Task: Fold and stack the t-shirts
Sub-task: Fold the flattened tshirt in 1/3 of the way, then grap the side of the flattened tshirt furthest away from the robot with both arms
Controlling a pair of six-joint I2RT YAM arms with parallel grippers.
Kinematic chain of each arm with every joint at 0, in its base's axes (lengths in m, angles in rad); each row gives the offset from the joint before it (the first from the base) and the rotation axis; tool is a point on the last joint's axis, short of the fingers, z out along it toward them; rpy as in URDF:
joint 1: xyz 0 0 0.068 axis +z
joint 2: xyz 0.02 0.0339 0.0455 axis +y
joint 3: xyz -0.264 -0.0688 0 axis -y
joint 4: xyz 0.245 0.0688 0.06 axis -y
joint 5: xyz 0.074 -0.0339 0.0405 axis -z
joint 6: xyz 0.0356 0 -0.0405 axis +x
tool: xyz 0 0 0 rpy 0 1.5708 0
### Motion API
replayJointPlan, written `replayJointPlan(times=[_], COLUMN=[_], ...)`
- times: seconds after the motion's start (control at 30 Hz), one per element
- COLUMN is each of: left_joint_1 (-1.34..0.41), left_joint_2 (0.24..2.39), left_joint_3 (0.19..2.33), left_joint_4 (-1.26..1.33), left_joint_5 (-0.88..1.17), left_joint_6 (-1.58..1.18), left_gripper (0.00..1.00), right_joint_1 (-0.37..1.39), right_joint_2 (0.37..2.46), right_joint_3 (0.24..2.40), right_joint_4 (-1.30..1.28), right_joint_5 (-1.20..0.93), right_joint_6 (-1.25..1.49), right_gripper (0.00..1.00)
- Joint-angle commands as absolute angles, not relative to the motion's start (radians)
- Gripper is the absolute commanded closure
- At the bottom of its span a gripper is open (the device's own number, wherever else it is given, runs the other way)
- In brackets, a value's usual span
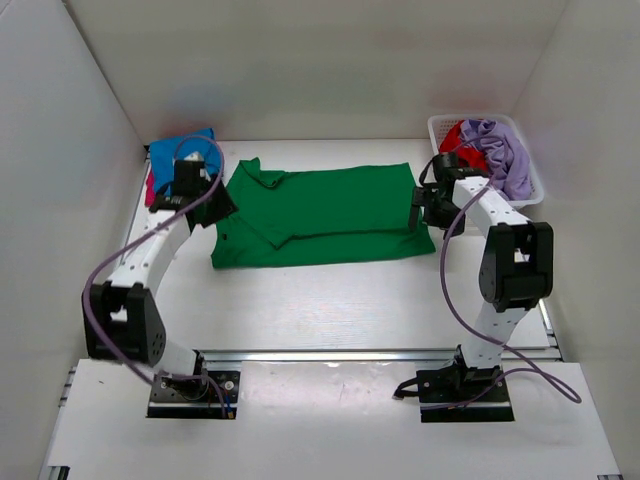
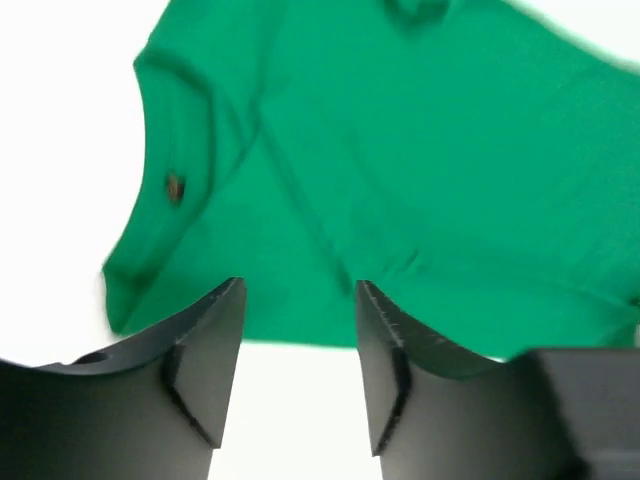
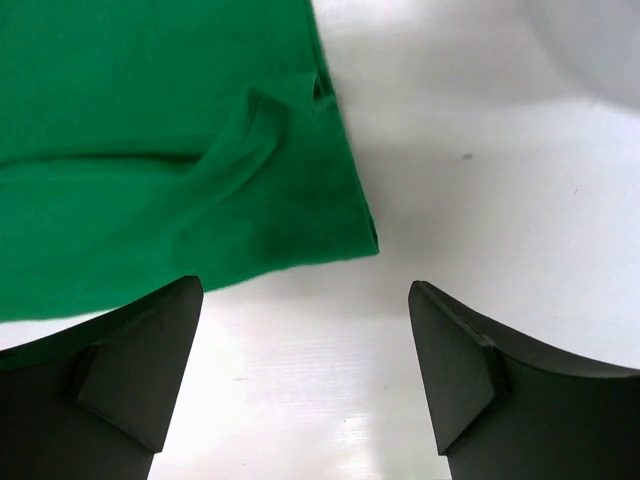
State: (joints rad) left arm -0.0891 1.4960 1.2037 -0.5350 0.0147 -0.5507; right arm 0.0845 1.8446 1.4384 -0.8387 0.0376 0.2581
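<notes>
The green t-shirt [image 1: 335, 205] is far back, so my left gripper and my right gripper should pull its near edge [image 1: 320, 260] closer before my left gripper reaches its folded sleeve.
A bright green t-shirt [image 1: 320, 215] lies partly folded on the white table, sleeve and collar end to the left. My left gripper [image 1: 216, 200] hovers at its left edge, open and empty. In the left wrist view the green t-shirt [image 2: 400, 170] fills the area beyond the left gripper [image 2: 300, 310]. My right gripper [image 1: 421, 210] is wide open and empty at the shirt's right edge. In the right wrist view the right gripper [image 3: 305, 300] is over bare table, next to a corner of the green t-shirt [image 3: 150, 150]. A blue t-shirt [image 1: 186, 150] and a magenta-pink one [image 1: 150, 190] lie at the back left.
A white lattice basket [image 1: 440, 122] stands at the back right, holding a red t-shirt [image 1: 458, 135] and a lilac t-shirt [image 1: 505, 158]. White walls enclose the table on three sides. A small brown spot [image 2: 174, 187] shows on the green cloth.
</notes>
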Motion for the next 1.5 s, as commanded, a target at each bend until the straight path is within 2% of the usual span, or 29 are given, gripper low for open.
replayJointPlan(times=[0.0,0.2,0.43,0.9,1.3,1.37,1.43,1.47], left_joint_1=[-0.129,-0.211,-0.222,-0.241,-0.215,-0.209,-0.19,-0.186], left_joint_2=[1.355,1.246,1.232,1.385,1.407,1.439,1.497,1.538], left_joint_3=[1.05,0.809,0.71,0.736,0.755,0.755,0.787,0.813], left_joint_4=[-0.575,-0.56,-0.531,-0.454,-0.37,-0.353,-0.376,-0.4], left_joint_5=[0.008,-0.052,-0.21,-0.434,-0.407,-0.405,-0.396,-0.399], left_joint_6=[-0.534,-0.595,-0.664,-0.788,-0.821,-0.808,-0.818,-0.819], left_gripper=[0.44,0.47,0.46,0.4,0.3,0.26,0.27,0.32], right_joint_1=[0.106,0.124,0.135,0.146,0.144,0.143,0.147,0.146], right_joint_2=[1.772,1.733,1.739,1.819,1.856,1.862,1.871,1.87], right_joint_3=[1.39,1.267,1.167,1.167,1.212,1.215,1.218,1.224], right_joint_4=[-0.775,-0.7,-0.598,-0.558,-0.555,-0.554,-0.558,-0.56], right_joint_5=[0.034,0.034,0.077,0.107,0.118,0.115,0.123,0.126], right_joint_6=[0.25,0.285,0.324,0.385,0.41,0.414,0.411,0.414], right_gripper=[0.18,0.22,0.29,0.32,0.33,0.33,0.33,0.33])
